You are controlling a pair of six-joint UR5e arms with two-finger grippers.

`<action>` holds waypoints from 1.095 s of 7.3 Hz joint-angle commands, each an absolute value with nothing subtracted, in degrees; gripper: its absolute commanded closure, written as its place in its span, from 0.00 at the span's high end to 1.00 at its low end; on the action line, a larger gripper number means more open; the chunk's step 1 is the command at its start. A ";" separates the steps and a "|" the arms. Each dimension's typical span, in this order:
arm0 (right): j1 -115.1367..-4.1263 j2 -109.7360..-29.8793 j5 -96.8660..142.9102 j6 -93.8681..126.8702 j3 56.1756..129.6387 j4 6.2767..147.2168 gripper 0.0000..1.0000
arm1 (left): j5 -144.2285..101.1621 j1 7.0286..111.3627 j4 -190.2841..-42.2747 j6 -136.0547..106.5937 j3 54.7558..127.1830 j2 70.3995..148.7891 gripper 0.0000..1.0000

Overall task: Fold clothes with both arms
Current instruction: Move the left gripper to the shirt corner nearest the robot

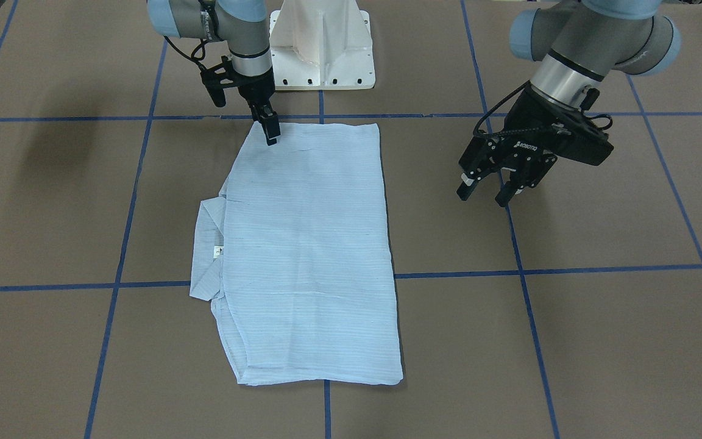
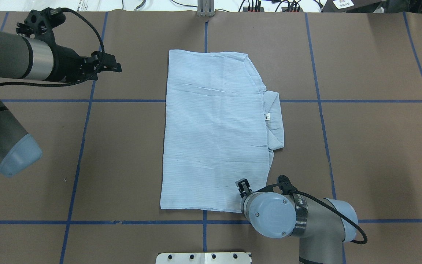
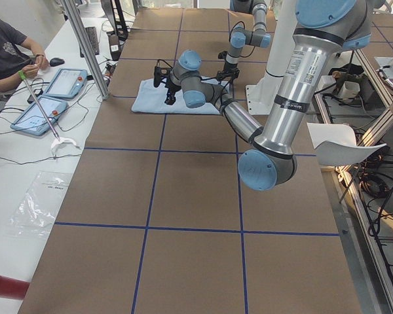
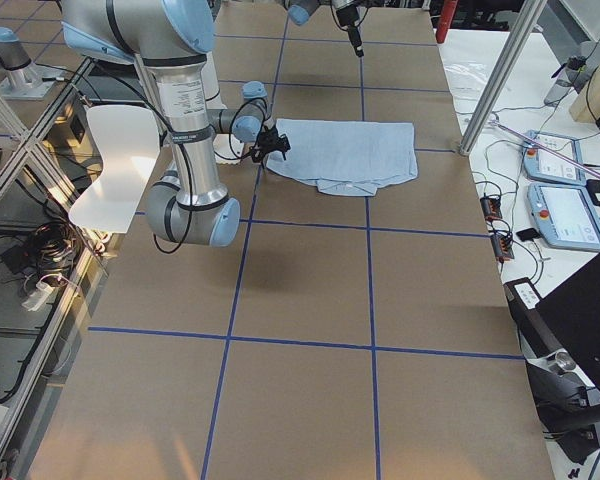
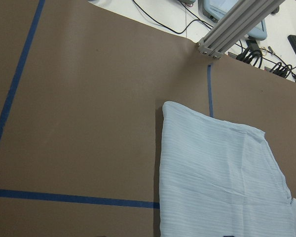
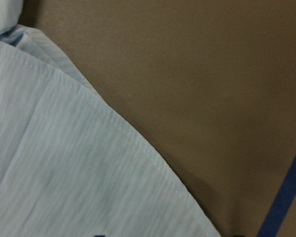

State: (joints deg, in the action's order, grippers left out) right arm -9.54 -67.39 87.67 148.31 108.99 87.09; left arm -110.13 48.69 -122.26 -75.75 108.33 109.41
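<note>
The whole shirt (image 1: 308, 252), with its collar, will slide toward my base when I pull on its near corners, because the shirt's far end (image 1: 323, 373) is lying flat and free.
The light blue striped shirt (image 1: 308, 244) (image 2: 214, 128) lies flat on the brown table, folded into a long rectangle. Its collar (image 1: 208, 250) (image 2: 275, 121) with the small neck label sticks out on my right side. My right gripper (image 1: 269, 131) points down at the shirt's corner nearest my base. Its wrist view shows only the flat shirt edge (image 6: 64, 163), with nothing between the fingers. In the overhead view part of that gripper shows past the edge of its own wrist. My left gripper (image 1: 486, 194) (image 2: 114, 66) hangs open above bare table, well apart from the shirt's other long edge (image 5: 217, 177).
The white pedestal base (image 1: 322, 49) stands just behind the shirt's near end. Blue tape lines (image 1: 528, 305) grid the table. An aluminium post (image 5: 237, 27) rises at the far edge. A person (image 3: 6, 55) sits at a side table with tablets (image 3: 65, 82).
</note>
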 commanded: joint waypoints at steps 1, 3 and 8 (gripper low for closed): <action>-9.49 -67.06 87.63 148.53 108.98 87.01 0.21 | -110.04 48.69 -122.26 -75.85 108.37 109.25 0.83; -9.93 -66.89 87.63 147.93 108.98 87.01 0.00 | -109.52 48.69 -122.26 -76.20 108.63 109.25 0.84; -12.04 -67.67 88.24 147.74 112.58 87.19 0.00 | -96.79 29.30 -121.82 -100.84 112.76 108.99 0.77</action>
